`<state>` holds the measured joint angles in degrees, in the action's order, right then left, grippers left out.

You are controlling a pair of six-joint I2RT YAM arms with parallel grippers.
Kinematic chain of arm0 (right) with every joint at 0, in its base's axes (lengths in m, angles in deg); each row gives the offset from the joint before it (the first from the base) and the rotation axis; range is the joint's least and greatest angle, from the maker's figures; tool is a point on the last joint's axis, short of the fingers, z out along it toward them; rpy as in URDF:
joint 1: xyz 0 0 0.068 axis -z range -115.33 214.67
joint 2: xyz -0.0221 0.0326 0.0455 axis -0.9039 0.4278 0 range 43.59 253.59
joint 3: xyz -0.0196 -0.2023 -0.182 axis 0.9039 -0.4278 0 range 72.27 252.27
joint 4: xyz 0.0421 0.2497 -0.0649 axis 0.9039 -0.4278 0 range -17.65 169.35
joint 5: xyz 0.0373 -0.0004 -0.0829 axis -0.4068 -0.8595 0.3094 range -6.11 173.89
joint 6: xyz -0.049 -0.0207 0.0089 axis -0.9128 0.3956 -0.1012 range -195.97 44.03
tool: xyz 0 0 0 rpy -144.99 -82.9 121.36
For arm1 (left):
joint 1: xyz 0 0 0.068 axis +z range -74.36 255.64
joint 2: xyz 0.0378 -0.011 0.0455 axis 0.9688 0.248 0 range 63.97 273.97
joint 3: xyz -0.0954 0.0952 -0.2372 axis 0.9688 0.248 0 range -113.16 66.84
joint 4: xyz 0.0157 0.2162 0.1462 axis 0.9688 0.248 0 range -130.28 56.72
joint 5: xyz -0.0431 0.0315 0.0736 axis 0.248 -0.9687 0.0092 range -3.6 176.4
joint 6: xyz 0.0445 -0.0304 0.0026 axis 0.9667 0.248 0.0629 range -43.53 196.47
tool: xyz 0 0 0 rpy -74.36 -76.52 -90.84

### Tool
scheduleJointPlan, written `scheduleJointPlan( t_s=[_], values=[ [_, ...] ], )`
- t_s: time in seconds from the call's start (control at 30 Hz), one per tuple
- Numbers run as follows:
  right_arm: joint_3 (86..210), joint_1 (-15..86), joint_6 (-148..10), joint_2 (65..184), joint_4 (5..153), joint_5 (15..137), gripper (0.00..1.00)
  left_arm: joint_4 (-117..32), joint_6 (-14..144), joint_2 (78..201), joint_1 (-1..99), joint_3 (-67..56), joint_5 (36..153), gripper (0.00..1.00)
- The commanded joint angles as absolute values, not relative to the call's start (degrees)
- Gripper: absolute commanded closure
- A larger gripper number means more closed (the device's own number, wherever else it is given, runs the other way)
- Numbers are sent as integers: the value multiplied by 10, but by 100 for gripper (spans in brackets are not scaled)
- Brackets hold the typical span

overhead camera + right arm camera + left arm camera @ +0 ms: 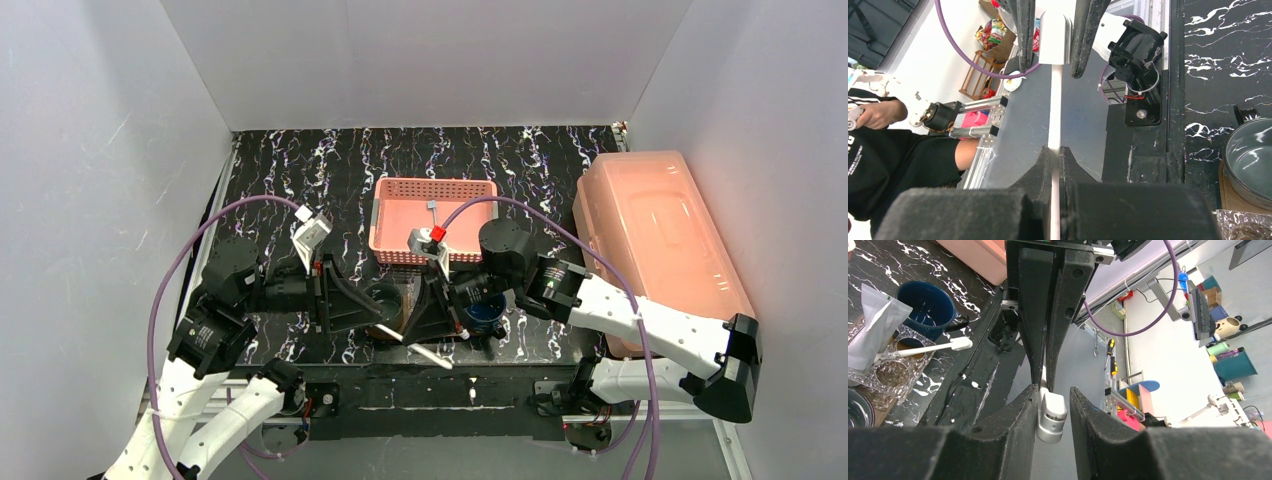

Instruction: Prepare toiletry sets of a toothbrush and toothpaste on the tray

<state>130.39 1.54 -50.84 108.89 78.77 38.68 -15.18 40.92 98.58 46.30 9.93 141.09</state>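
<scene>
The robot's right gripper is holding the toothbrush by its thin handle (1055, 110), so next the left gripper takes hold of the toothbrush's thick silver-tipped end (1052, 419) before the right gripper opens and moves away.
My right gripper (1056, 150) is shut on the thin shaft of a white toothbrush (1055, 110) and holds it in the air over the table's front edge. My left gripper (1054, 390) faces it, open, with its fingers on either side of the toothbrush's thick silver-tipped end (1052, 412). That end touches one finger, and a gap shows at the other. In the top view both grippers (375, 318) (412, 330) meet over the brown wooden tray (1232, 196), which is mostly hidden. A second white toothbrush (930, 348) lies across a clear glass holder (890, 372) holding a white toothpaste packet (873, 325).
A dark blue mug (930, 302) stands by the glass holder. A grey mug (1254, 159) sits on the tray. A pink perforated basket (432, 215) is at the back centre. A large pink lidded box (655, 240) fills the right side.
</scene>
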Motion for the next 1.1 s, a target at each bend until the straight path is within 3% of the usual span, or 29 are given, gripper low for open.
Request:
scheduleJointPlan(
  t_s=[0.0, 0.17, 0.2, 0.27, 0.47, 0.53, 0.6, 0.73, 1.07],
  values=[
    [1290, 12, -503, 1081, 830, 384, 99, -164, 418, 976, 466, 110, 1430, 73],
    [1283, 12, -503, 1073, 836, 388, 99, -155, 424, 969, 466, 121, 1426, 71],
    [1283, 12, -503, 1072, 836, 388, 99, -155, 425, 969, 466, 123, 1425, 75],
    [1282, 12, -503, 1071, 836, 389, 99, -152, 428, 967, 465, 125, 1424, 100],
    [1281, 12, -503, 1065, 830, 403, 98, -136, 440, 967, 465, 124, 1412, 100],
    [1282, 12, -507, 1058, 817, 428, 88, -114, 453, 966, 466, 117, 1394, 100],
    [1283, 12, -511, 1049, 808, 450, 69, -88, 471, 965, 465, 109, 1374, 100],
    [1296, 12, -529, 1029, 754, 500, 54, -39, 495, 961, 465, 89, 1336, 100],
    [1326, 12, -555, 985, 646, 667, 50, 51, 512, 951, 466, 43, 1210, 100]
  ],
)
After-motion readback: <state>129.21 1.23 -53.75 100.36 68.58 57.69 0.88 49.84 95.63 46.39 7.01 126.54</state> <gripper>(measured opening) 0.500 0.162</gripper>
